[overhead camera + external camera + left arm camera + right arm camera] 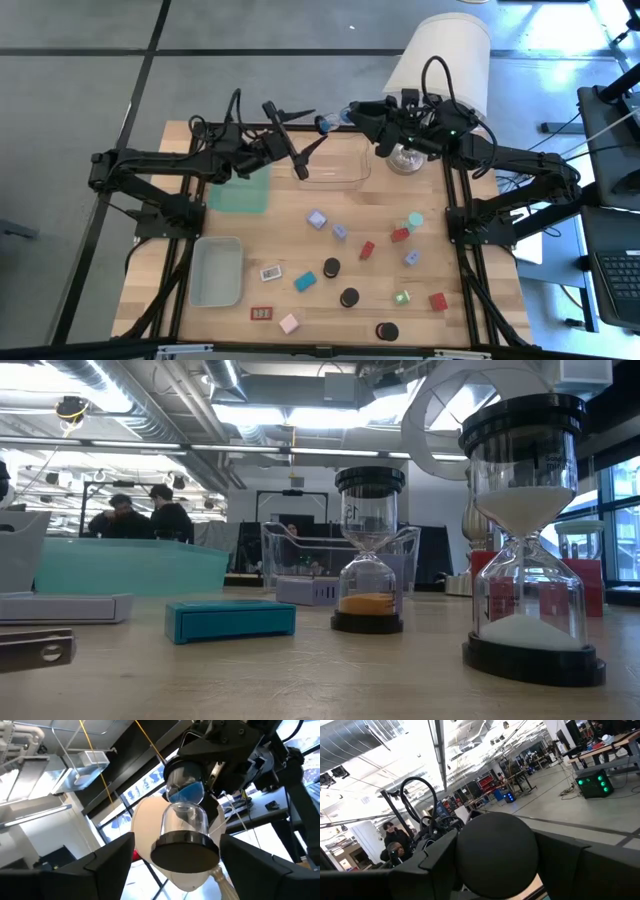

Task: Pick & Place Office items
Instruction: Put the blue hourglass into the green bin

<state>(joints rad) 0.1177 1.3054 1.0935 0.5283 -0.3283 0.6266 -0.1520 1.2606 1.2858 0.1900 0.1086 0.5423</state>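
Observation:
Next, I grab the blue-sand hourglass by its free cap (321, 124) with my left gripper and carry it to the green tray (240, 193), because my right gripper is holding it far from there.
An hourglass with blue sand (330, 122) and black end caps hangs level in the air above the clear tray (335, 170). My right gripper (350, 114) is shut on it from the right. My left gripper (300, 142) is open just left of it. In the left wrist view its fingers stand apart on either side of the hourglass's free cap (185, 851) without touching it. Other office items lie on the near half of the table: black-capped hourglasses (349, 297), red (438, 301), lilac (317, 219), teal (305, 281) and pink (290, 323) blocks. My right gripper holds the blue-sand hourglass by the black cap at its right end (495, 855), pinched between the two fingers (437, 855). The fingers come level from the table's right, along the hourglass. It is lifted clear, lying level, its free end pointing at my left gripper.
A white-shaded lamp (440, 55) stands at the far right edge behind my right arm. A green tray (240, 188) sits under my left arm and a grey tray (215, 272) near the left front. The low view shows hourglasses with orange sand (367, 555) and white sand (527, 540).

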